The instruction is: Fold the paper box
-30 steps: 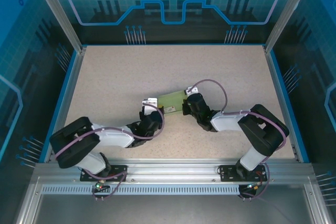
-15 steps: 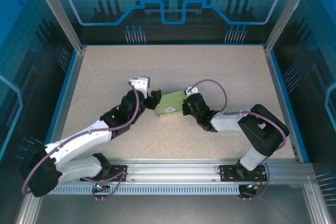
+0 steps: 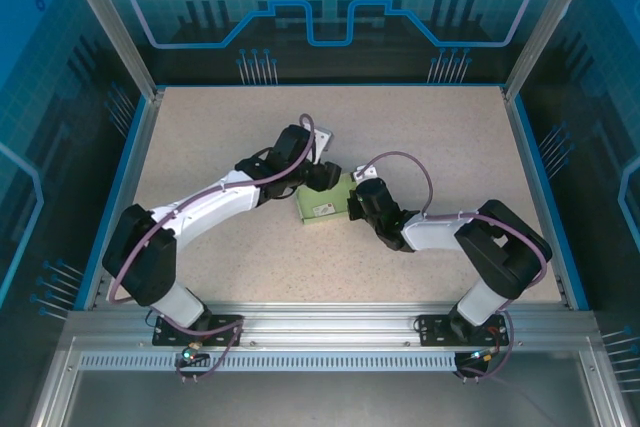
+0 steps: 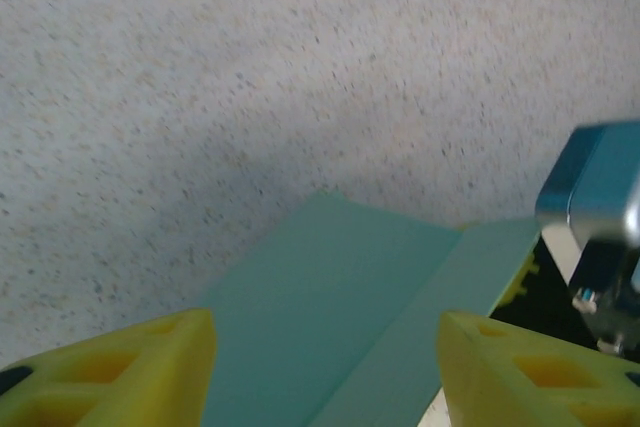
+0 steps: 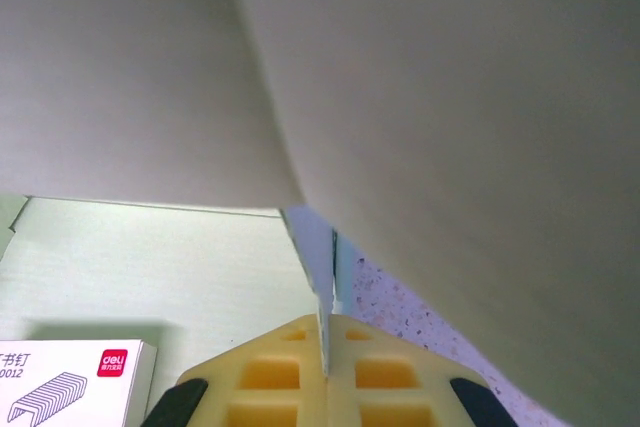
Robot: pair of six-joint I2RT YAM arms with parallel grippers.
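Observation:
I should open my right gripper, which pinches the card edge (image 5: 318,272) under the raised pale panel (image 5: 200,87), and back it out before my left gripper presses the panel down.
The pale green paper box (image 3: 322,207) lies mid-table, partly folded. My right gripper (image 3: 352,205) is shut on its right edge. In the right wrist view the yellow fingertips (image 5: 325,325) pinch a thin card edge, and a pale panel of the paper box (image 5: 420,77) rises over them. My left gripper (image 3: 322,177) reaches in from the far-left side over the box's far edge. In the left wrist view it stands open (image 4: 325,325), its yellow fingers (image 4: 130,367) wide apart over a creased green panel (image 4: 330,287).
A small white printed box of staples (image 5: 70,382) sits on the card by my right fingers. Part of the right arm's wrist (image 4: 600,207) shows close by in the left wrist view. Speckled table (image 3: 220,137) spreads around, bounded by a blue rim (image 3: 125,187).
My left arm swung from the near left up and over to the box's far side, and its jaws widened. The box now shows a broader face. My right gripper kept its pinch.

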